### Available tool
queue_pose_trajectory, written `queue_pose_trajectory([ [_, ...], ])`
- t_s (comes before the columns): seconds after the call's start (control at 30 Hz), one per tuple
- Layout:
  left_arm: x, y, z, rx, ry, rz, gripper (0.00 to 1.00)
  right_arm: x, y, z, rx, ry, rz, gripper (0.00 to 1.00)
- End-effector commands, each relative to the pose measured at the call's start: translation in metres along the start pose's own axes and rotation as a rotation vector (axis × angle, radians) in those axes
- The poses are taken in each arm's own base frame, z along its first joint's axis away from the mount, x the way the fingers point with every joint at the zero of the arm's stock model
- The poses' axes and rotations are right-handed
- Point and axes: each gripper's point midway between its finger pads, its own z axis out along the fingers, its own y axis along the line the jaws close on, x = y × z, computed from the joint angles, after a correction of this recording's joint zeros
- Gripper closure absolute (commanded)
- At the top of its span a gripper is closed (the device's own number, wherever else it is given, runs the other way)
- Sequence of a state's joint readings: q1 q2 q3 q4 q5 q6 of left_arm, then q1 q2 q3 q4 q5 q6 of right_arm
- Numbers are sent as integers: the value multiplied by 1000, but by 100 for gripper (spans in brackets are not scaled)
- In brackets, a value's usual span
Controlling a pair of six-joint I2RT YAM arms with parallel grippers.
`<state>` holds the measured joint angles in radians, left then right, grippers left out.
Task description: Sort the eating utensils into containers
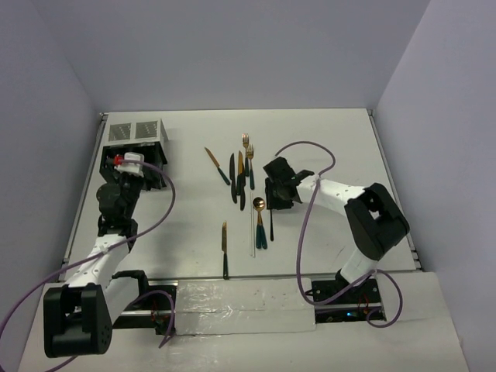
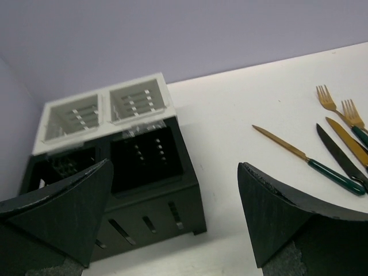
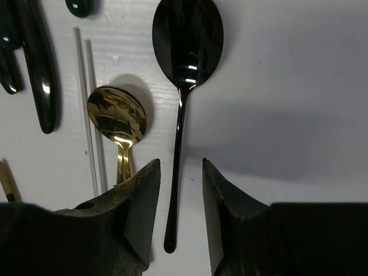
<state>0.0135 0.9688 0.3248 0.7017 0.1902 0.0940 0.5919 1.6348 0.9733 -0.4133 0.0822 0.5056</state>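
Observation:
The all-dark spoon is a long way from the black caddy [image 1: 153, 155], so the robot's right gripper should pick up the spoon by its handle [image 1: 271, 225] and hand it to the left gripper.
The black caddy [image 1: 133, 147] with silver perforated panels stands at the far left; it also shows in the left wrist view [image 2: 144, 172]. My left gripper [image 1: 129, 166] hovers beside it, open wide and empty [image 2: 174, 169]. Several utensils [image 1: 240, 174] lie mid-table. My right gripper [image 1: 277, 194] is low over the all-dark spoon [image 3: 187, 46]. Its jaws [image 3: 180, 172] are open and stand on either side of the spoon's thin handle, which lies on the table. A gold spoon [image 3: 117, 119] lies just left of it.
A thin white stick [image 3: 81, 109] lies beside the gold spoon [image 1: 259, 204]. A gold knife [image 1: 225, 248] lies apart near the front. Forks [image 2: 329, 99] and a green-handled knife [image 2: 307, 158] lie right of the caddy. Purple cables trail from both arms.

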Motion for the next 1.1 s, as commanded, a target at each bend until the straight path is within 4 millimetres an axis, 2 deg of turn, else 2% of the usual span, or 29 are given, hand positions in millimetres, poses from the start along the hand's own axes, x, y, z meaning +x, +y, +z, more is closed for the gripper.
queue_pose_trajectory([
  [0.0,-45,16,14,-44,-79,97,1,2,17,0,-45,43,5,58],
  [0.1,-63,23,18,-71,-107,92,1,11,15,7,-21,88,-8,60],
  [0.2,-66,22,21,-66,-86,53,1,23,10,14,15,129,-11,65],
  [0.3,-67,19,22,-56,-75,-1,1,31,1,19,79,153,-19,75],
  [0.4,-67,13,24,-28,-56,-54,1,29,-2,18,104,136,-14,100],
  [0.47,-60,9,24,-6,-16,-82,1,20,-4,14,117,96,-8,100],
  [0.53,-63,2,25,15,-3,-166,1,0,-7,4,146,16,-7,100],
  [0.6,-55,-7,24,57,42,-206,1,-21,-9,-8,165,-63,-17,100],
  [0.73,-55,-21,22,119,65,-257,1,-67,4,-38,130,-220,-26,100],
  [0.77,-60,-24,23,134,63,-286,1,-80,9,-52,100,-273,-35,100],
  [0.83,-64,-34,21,190,72,-319,3,-102,27,-68,8,-370,-42,100],
  [0.87,-68,-38,22,217,72,-333,8,-114,35,-86,-48,-438,-68,100],
  [0.9,-71,-51,19,285,81,-368,12,-129,52,-97,-130,-524,-75,100],
  [0.93,-72,-57,18,318,90,-393,19,-137,65,-115,-211,-577,-88,100],
  [1.0,-81,-76,12,420,111,-488,23,-157,91,-140,-331,-691,-116,100],
  [1.07,-92,-87,11,486,127,-587,28,-163,119,-158,-433,-736,-183,100],
])
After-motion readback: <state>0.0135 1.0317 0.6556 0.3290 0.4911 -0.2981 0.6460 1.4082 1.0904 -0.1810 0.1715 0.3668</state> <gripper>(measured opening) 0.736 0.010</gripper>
